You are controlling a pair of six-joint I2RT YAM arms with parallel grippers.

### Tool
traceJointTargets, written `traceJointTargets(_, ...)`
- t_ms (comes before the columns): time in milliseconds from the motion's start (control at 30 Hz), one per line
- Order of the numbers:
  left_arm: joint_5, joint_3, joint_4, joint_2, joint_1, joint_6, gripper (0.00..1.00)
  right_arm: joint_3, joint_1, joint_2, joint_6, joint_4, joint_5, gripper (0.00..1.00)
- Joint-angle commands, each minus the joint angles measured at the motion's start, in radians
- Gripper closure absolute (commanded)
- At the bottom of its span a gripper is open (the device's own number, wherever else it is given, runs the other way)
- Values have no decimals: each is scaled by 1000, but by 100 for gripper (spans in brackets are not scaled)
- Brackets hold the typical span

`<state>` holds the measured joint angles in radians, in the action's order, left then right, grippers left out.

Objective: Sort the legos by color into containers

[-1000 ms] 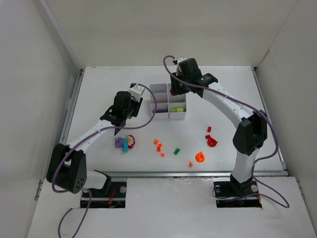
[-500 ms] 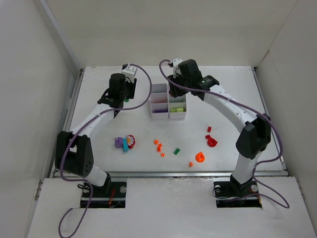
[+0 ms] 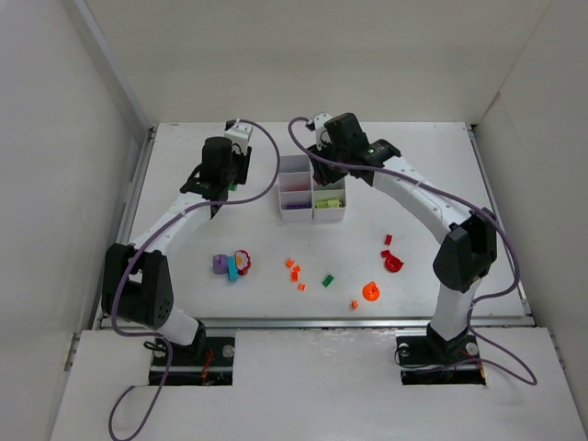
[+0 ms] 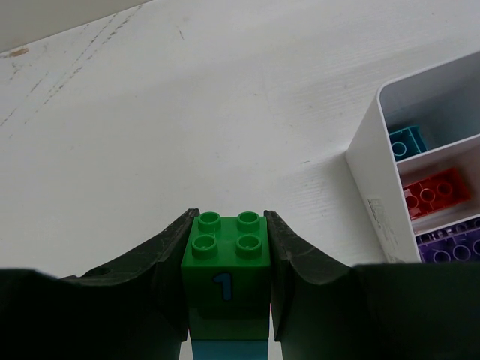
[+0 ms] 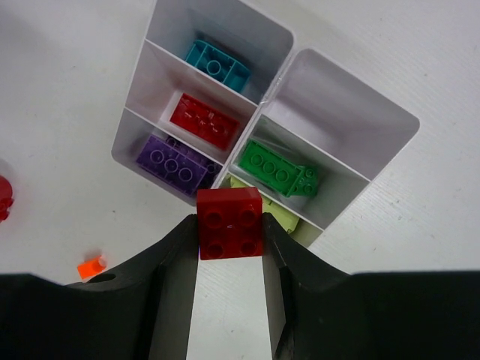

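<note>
I can see that the red square brick matches the red brick in its open compartment [image 5: 204, 121], so my right gripper keeps going toward that compartment [image 5: 159, 96] and lets go there.
The white six-compartment tray [image 3: 281, 188] stands at mid-table. In the right wrist view, the tray [image 5: 352, 97] holds a teal brick [image 5: 217, 66], a red brick [image 5: 204, 120], a purple brick [image 5: 169, 161], a dark green brick [image 5: 279, 169] and lime pieces [image 5: 289, 217]; one compartment is bare. My right gripper [image 5: 229, 232] is shut on a red square brick [image 5: 229, 223] above the middle of the tray [image 3: 323, 176]. My left gripper [image 4: 227, 225] is shut on a dark green brick [image 4: 225, 255] marked "1", with a light blue piece under it, just left of the tray [image 4: 367, 172].
Loose legos lie on the near table: a purple, teal and red cluster [image 3: 231, 265], small orange bits [image 3: 294, 269], a green bit [image 3: 327, 279], an orange round piece [image 3: 371, 291] and red pieces [image 3: 393, 262]. White walls ring the table.
My left gripper lifted away from the purple-teal cluster and swung back and left, to beside the tray. My right gripper shifted slightly left over the tray.
</note>
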<state>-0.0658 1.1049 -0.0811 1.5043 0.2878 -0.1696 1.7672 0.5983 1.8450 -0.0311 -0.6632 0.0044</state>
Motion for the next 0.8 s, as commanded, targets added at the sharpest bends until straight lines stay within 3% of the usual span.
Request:
traceJointTargets(0, -40, 13, -14, -46, -4, 27, 100, 61, 14, 19, -12, 40, 6, 100)
traceJointTargets(367, 18, -103, -172, -18, -22, 73, 100, 156, 32, 167, 155, 114, 48, 100)
traceJointTargets(467, 40, -103, -155, -47, -33, 94, 100, 156, 32, 168, 238, 158, 27, 100)
traceJointTargets(767, 75, -112, -178, -46, -42, 104, 100, 180, 32, 230, 280, 188, -26, 100)
